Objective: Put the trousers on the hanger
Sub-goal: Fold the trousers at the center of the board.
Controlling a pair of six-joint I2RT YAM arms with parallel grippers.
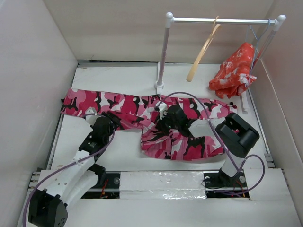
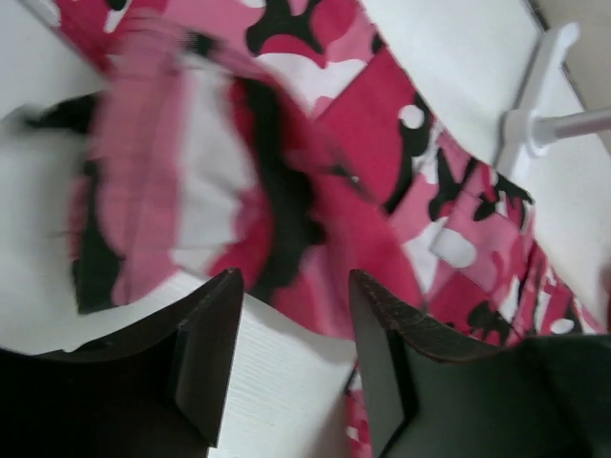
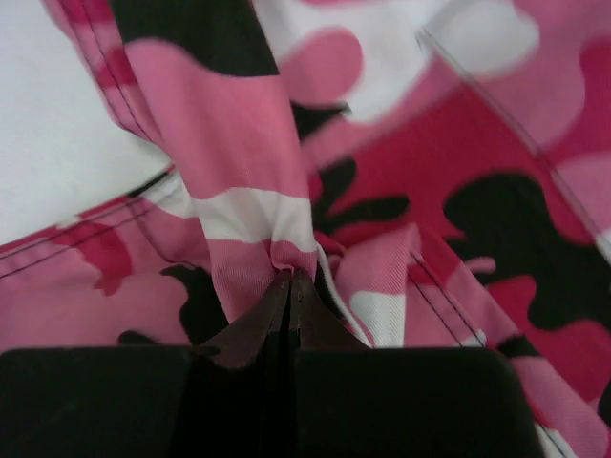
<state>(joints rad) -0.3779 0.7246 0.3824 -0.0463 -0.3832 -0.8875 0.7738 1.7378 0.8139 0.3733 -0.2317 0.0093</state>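
The near trouser leg [image 1: 131, 120] lies loosely at a slant over the far leg, so my left gripper should grab the near leg's hem [image 2: 196, 46] and pull that leg toward the front.
The camouflage trousers [image 1: 128, 106] lie spread across the table, with one part bunched at the front [image 1: 182, 146]. The tan wooden hanger [image 1: 202, 51] hangs tilted from the rail at the back, away from both grippers. My left gripper [image 1: 100, 126] is open and empty at the near edge of the left trouser leg; in the left wrist view [image 2: 291, 301] the jaws stand over bare white table, with fabric [image 2: 286, 172] just ahead. My right gripper [image 1: 163, 120] sits mid-trousers; in the right wrist view [image 3: 289, 279] it is shut on a pinched fold of the trousers [image 3: 239, 153].
A white clothes rail [image 1: 222, 21] stands at the back on a post [image 1: 163, 56]; its foot shows in the left wrist view [image 2: 535, 105]. An orange-red floral cloth [image 1: 234, 71] hangs on a wire hanger at the right end. White walls enclose the table.
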